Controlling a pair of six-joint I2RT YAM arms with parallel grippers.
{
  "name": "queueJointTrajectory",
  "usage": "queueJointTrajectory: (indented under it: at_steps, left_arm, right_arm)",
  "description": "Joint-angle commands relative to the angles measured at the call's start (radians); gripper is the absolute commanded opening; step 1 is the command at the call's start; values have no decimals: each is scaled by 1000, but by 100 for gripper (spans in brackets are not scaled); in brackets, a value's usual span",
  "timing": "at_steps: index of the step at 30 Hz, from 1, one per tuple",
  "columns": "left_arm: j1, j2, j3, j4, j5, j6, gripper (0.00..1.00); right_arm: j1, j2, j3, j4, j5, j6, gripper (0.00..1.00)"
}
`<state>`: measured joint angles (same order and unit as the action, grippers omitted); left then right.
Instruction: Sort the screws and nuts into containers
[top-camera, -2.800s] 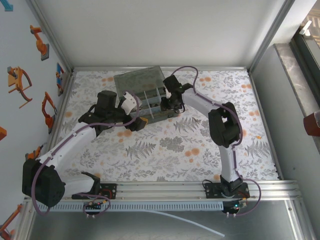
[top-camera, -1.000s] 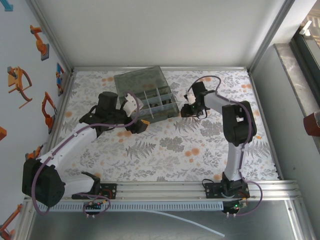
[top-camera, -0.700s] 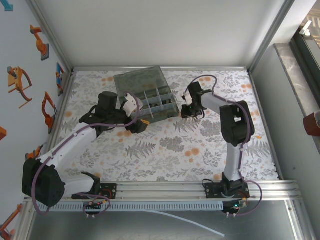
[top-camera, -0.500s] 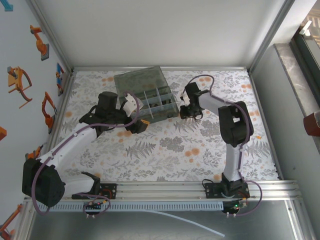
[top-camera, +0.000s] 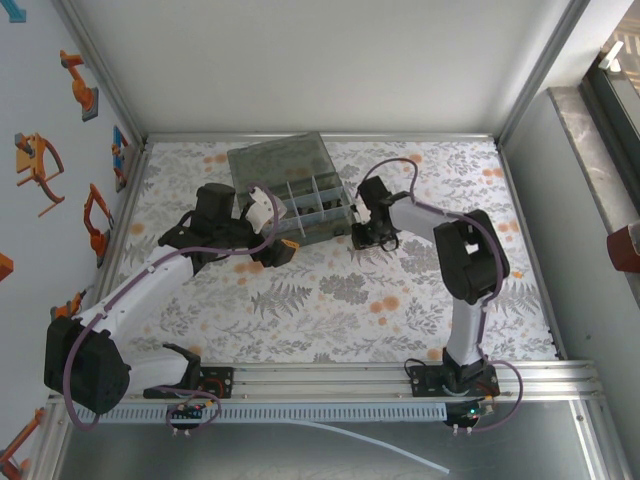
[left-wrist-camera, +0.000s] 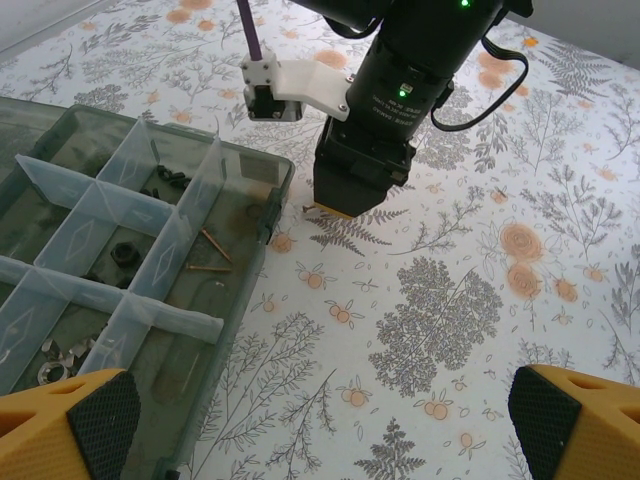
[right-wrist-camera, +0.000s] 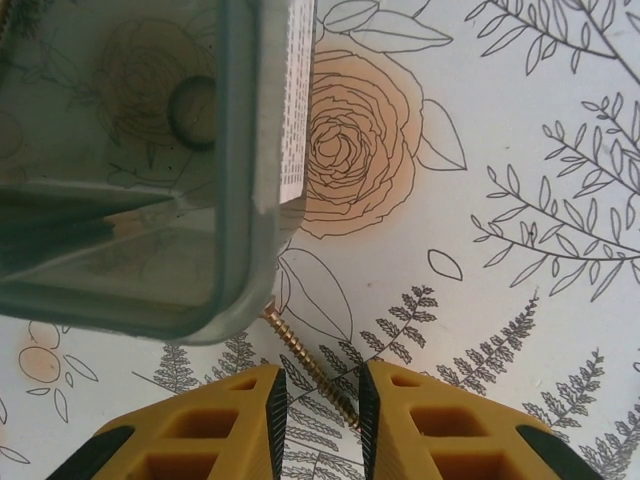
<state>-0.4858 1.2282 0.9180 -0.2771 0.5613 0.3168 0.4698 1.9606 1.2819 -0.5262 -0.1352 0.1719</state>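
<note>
The brass screw's far end (right-wrist-camera: 272, 312) is up against the corner of the organiser box, so my right gripper should first pull the screw out onto the open mat (right-wrist-camera: 600, 400) and then pick it up.
A brass screw (right-wrist-camera: 310, 363) lies flat on the floral mat, its head touching the corner of the smoky-grey organiser box (right-wrist-camera: 236, 180). My right gripper (right-wrist-camera: 320, 400) is low over it, closing, with one yellow finger on each side of the shaft. From above, the right gripper (top-camera: 362, 237) sits at the near right corner of the box (top-camera: 337, 229). In the left wrist view the compartments hold brass screws (left-wrist-camera: 207, 246), black screws (left-wrist-camera: 170, 179), a black nut (left-wrist-camera: 124, 254) and silver nuts (left-wrist-camera: 52, 369). My left gripper (left-wrist-camera: 322, 440) is wide open and holds nothing.
The box's hinged lid (top-camera: 278, 159) lies open behind the compartments. The left arm (top-camera: 215, 235) rests just left of the box. The enclosure's metal frame (top-camera: 320, 136) borders the floral mat (top-camera: 330, 300), which stretches toward the arm bases.
The right gripper left the box, swung out to its right, then slid back left to the box's near right corner over the brass screw. The left arm has stayed still.
</note>
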Motion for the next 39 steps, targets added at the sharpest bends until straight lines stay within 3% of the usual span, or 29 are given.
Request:
queueJointTrajectory:
  at_steps: [1,6,16,23,31,39]
  left_arm:
    - [-5,-17,5,-5,17,-5,97]
    - [-6,-33,-6,-8,9,2,97]
    - [-7,-19,4,-6,17,-2,97]
    - [-6,-23,4,-3,17,-5,97]
    - [-3,-23,-1,3,-21,-10,97]
    - [1,-39,-11,4,-44,-1,97]
  right_arm:
    - [54,90,9,-123,6,22,20]
    - [106,112,11,-151,83,30,4]
    - [123,-158,-203,-104,55,140,0]
    - [112,-303,-102,-196,27,156,0]
    - [112,-142,192,-206,-83,97,0]
    - [107,71,398,-239,-87,57,0]
